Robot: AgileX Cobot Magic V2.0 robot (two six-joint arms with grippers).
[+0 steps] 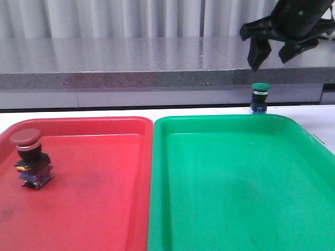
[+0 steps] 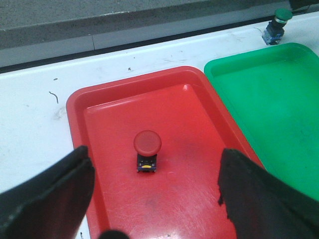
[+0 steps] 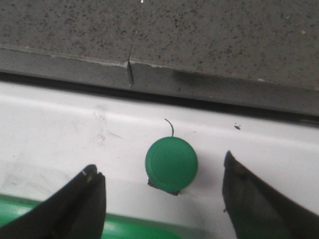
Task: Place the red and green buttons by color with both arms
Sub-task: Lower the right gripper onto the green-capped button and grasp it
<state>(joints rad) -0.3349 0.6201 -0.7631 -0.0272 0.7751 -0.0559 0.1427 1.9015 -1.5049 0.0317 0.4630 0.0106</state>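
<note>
The thin dark line (image 3: 171,127) is flat, just like the marks around it. It will stay behind when I pick up the green button (image 1: 259,98).
The red button (image 1: 29,157) stands upright in the left part of the red tray (image 1: 104,209). In the left wrist view the red button (image 2: 147,152) sits apart from my left gripper (image 2: 154,199), which is open and holds nothing. The green button (image 1: 260,98) stands on the white table just behind the far rim of the green tray (image 1: 235,198). My right gripper (image 1: 270,61) hangs open above it. In the right wrist view the green button (image 3: 171,165) lies between the spread fingers of the right gripper (image 3: 162,199), untouched. The left gripper is out of the front view.
The two trays lie side by side, touching at the middle. A grey stone ledge (image 1: 131,63) runs along the back of the white table (image 1: 104,111). The green tray's rim (image 3: 124,229) lies just on the near side of the green button.
</note>
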